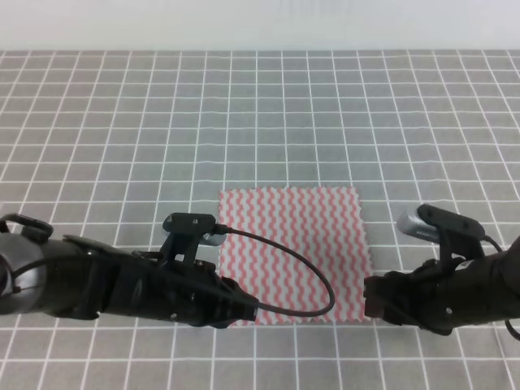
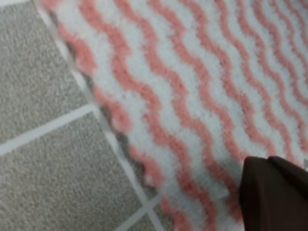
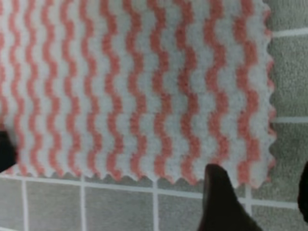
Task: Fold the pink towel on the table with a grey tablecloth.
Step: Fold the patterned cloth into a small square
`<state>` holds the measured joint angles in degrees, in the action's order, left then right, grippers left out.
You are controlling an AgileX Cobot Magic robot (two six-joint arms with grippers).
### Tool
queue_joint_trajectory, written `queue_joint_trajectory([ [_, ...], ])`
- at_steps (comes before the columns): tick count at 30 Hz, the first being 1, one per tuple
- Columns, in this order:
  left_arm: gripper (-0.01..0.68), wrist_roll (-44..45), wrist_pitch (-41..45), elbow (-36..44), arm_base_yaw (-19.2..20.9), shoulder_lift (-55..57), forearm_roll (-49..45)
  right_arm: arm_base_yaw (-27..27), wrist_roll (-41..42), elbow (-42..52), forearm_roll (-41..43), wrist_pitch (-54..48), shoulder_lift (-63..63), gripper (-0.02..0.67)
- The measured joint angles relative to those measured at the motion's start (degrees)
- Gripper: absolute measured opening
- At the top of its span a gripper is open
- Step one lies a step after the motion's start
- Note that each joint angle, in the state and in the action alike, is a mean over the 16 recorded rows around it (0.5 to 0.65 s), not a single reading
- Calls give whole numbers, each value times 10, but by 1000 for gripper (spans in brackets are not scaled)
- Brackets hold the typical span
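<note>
The pink towel lies thin and flat [image 1: 292, 218]. When I carry it forward, its near edge [image 1: 299, 322] will fold over and the towel's far half will stay in place.
The pink towel [image 1: 296, 252] lies flat and unfolded on the table with a grey tablecloth [image 1: 122, 122]. Its pink-and-white wavy stripes fill both wrist views [image 2: 192, 96] [image 3: 134, 91]. My left gripper [image 1: 242, 310] sits low at the towel's near-left corner. Both dark fingers [image 2: 274, 192] show there, closed together over the cloth. At the near-right corner, my right gripper [image 1: 372, 299] is open [image 3: 260, 187]. One of its fingers [image 3: 219, 202] is over the jagged near edge, and the other is at the frame's right border.
A black cable [image 1: 301, 276] loops from the left arm across the near part of the towel. White grid lines cross the grey cloth all around. The table's far edge [image 1: 260, 50] meets a pale wall.
</note>
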<state>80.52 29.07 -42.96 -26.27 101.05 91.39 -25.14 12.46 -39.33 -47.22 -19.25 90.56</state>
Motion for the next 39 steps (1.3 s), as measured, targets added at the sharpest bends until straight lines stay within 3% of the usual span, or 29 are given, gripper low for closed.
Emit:
queue_joint_trajectory([
  [39,-4,2,2,0,0,8,-1,0,2,-32,-21,-26,35,297],
])
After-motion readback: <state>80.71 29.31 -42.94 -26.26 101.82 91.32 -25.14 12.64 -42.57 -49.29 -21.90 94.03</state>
